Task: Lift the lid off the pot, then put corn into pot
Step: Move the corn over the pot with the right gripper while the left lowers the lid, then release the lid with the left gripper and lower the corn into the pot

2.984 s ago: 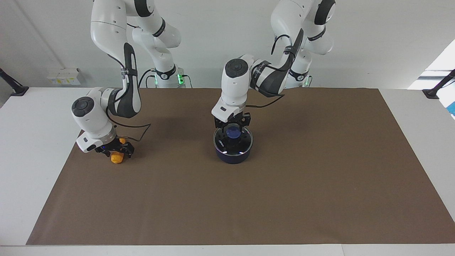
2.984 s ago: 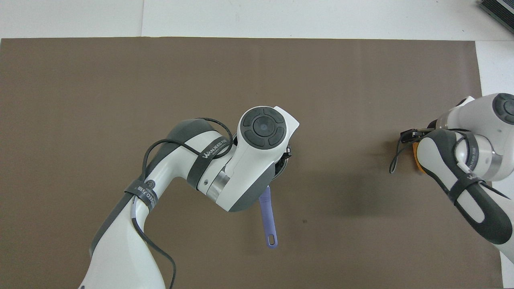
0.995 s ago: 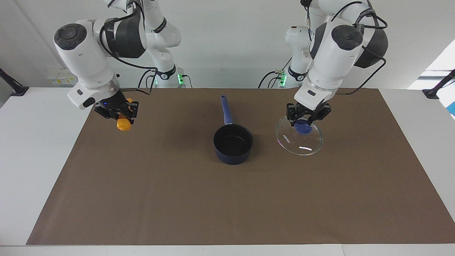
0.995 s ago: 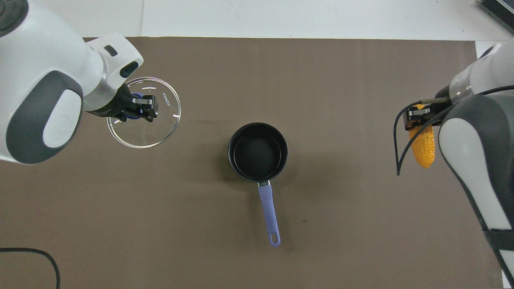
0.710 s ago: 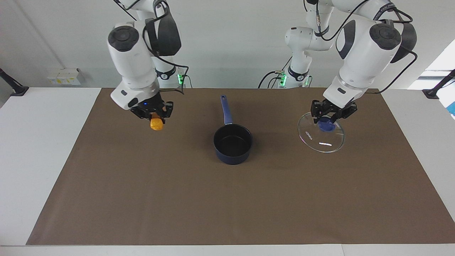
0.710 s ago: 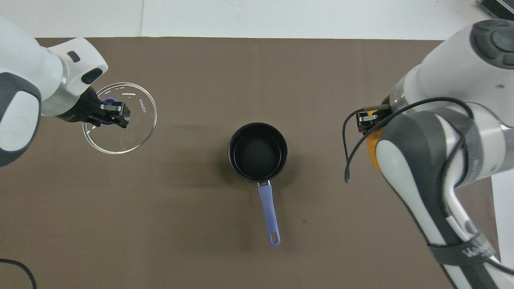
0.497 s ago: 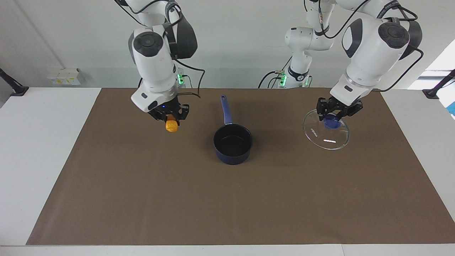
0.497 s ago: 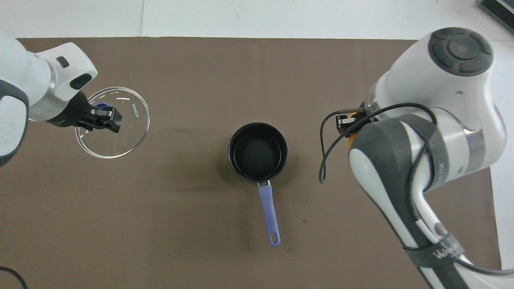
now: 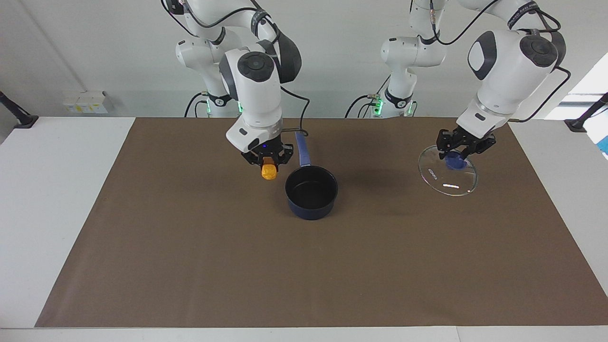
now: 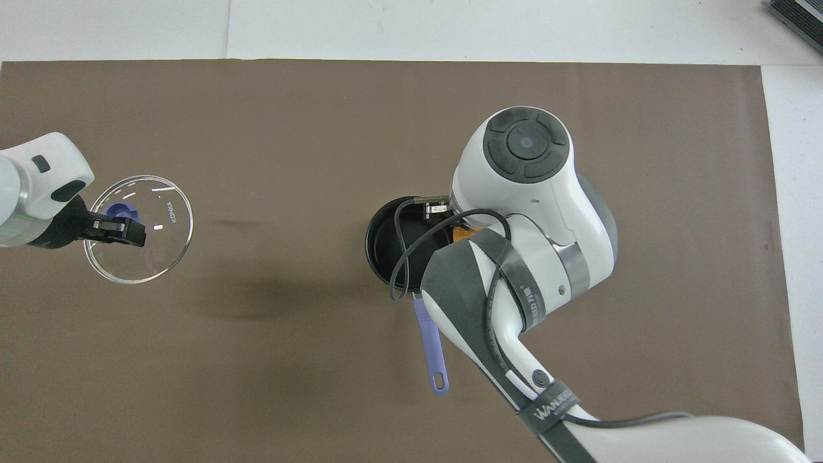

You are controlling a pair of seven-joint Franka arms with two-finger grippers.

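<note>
The lid (image 9: pixel 447 175) is over open mat, clear of the pot, so the robot's left gripper goes on lowering it until the lid's rim rests on the brown mat (image 9: pixel 445 197) before it lets go.
The pot (image 9: pixel 311 192) stands open on the brown mat, black inside, its blue handle (image 9: pixel 301 148) pointing toward the robots. My right gripper (image 9: pixel 267 160) is shut on the corn (image 9: pixel 269 173) and holds it roughly level in the air, just beside the pot's rim toward the right arm's end. In the overhead view the right arm covers part of the pot (image 10: pixel 389 241); only a sliver of corn (image 10: pixel 461 235) shows. My left gripper (image 9: pixel 463 148) is shut on the blue knob (image 9: pixel 455 163) of the lid (image 9: pixel 446 180), held tilted above the mat toward the left arm's end. The lid also shows in the overhead view (image 10: pixel 151 251).
The brown mat (image 9: pixel 304 266) covers most of the white table (image 9: pixel 52 190). Small white boxes (image 9: pixel 85 101) sit by the wall at the right arm's end. Black mounts (image 9: pixel 582 118) stand at the table's corners nearest the robots.
The left gripper lifted the lid off the pot and carried it toward the left arm's end. The right gripper lifted the corn and carried it across to the pot's rim.
</note>
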